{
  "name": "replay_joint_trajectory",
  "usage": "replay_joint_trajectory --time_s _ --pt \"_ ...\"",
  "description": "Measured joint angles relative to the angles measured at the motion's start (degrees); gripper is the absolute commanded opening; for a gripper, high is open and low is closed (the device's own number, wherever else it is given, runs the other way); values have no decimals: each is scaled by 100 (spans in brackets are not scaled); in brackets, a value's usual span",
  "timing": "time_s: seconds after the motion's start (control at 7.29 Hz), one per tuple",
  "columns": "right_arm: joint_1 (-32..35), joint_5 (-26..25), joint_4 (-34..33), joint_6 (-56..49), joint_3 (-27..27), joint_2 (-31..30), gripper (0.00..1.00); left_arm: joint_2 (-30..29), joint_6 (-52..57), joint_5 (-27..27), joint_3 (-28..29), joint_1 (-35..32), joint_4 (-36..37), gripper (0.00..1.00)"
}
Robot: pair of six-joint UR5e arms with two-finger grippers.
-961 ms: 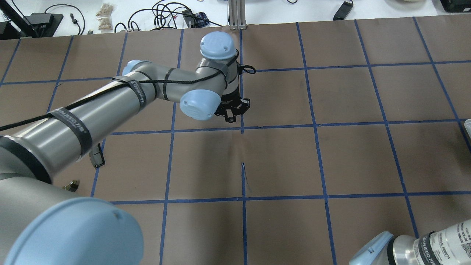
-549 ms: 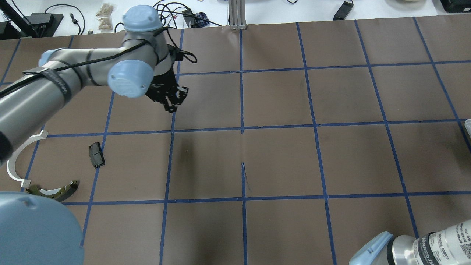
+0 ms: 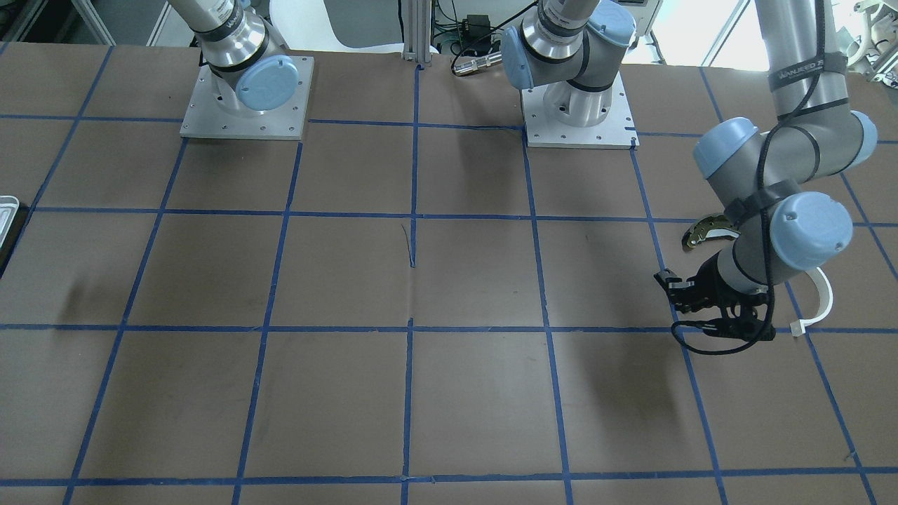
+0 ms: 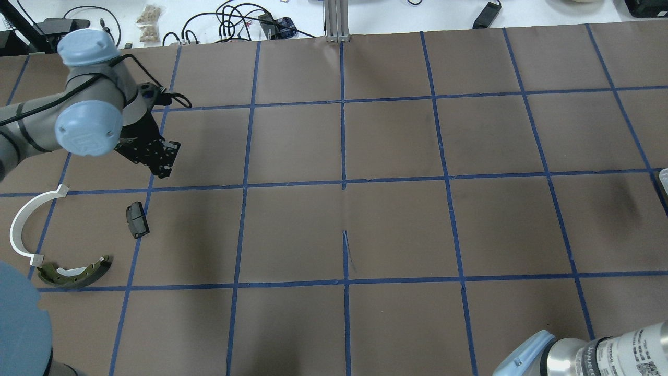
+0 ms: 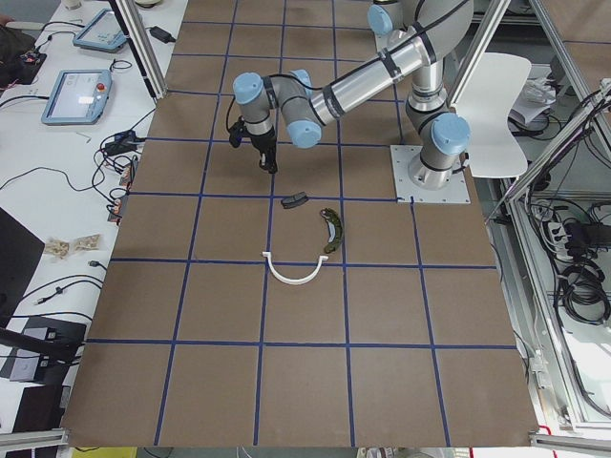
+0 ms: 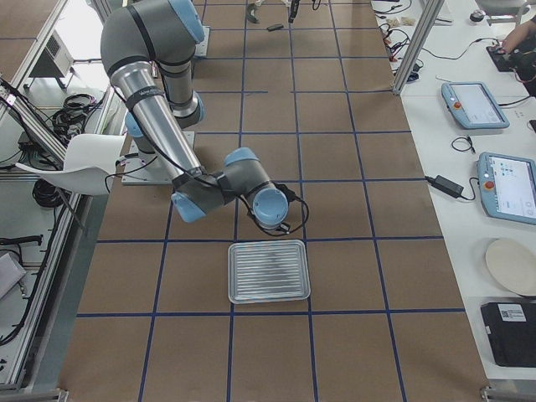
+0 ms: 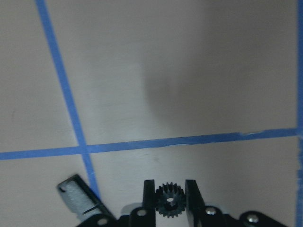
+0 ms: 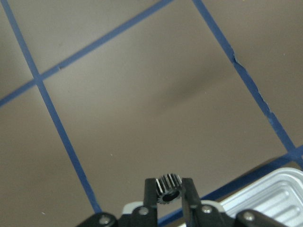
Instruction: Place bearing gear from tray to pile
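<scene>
The robot's right gripper should put its gear down on the middle tape crossing (image 3: 410,325) for the left gripper to pick up, because the pile is out of the right gripper's reach.
My left gripper (image 4: 163,161) is shut on a small black bearing gear (image 7: 170,202) and hangs above the table, just beyond the pile. The pile holds a white plastic arc (image 4: 23,224), an olive brake shoe (image 4: 75,271) and a black oblong block (image 4: 137,219). A corner of the block shows in the left wrist view (image 7: 80,198). My right gripper (image 8: 169,182) is shut on a second toothed gear (image 8: 166,191), beside the silver tray (image 6: 269,270). Part of the tray's rim shows in the right wrist view (image 8: 265,194).
The brown table is marked in squares by blue tape lines (image 4: 343,183). Both arm bases (image 3: 577,112) stand at the robot's edge. Cables and tablets lie on the white bench (image 4: 235,21) past the table. The tray's edge shows at the overhead view's right side (image 4: 664,180).
My left arm has swung left from the table's middle to just beyond the pile, uncovering the arc, shoe and block. The right arm has risen and shifted a little.
</scene>
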Motion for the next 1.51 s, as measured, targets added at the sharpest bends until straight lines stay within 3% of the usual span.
replay_joint_trajectory --time_s 0.27,0.41,0.55,0.69,1.1,1.37,1.51 --pt "1113 14 688 2218 18 -751 4 -42 587 -11 -629 586 828 12" --pt "1958 25 773 3671 15 -1002 3 -6 691 -11 -801 711 998 18" --pt "2869 34 663 5215 11 -1085 2 1 793 -11 -864 818 1062 36" --pt "3757 38 336 6766 11 -997 2 -37 879 -17 -880 951 1098 80" --pt "5884 32 -1568 10784 -15 24 3 -65 955 -256 -777 1144 1195 97" --pt "6652 33 -2641 12238 -58 786 6 121 941 -426 -461 1002 893 97" --pt "6848 32 -2838 12585 -77 1023 45 216 928 -572 -222 910 560 97"
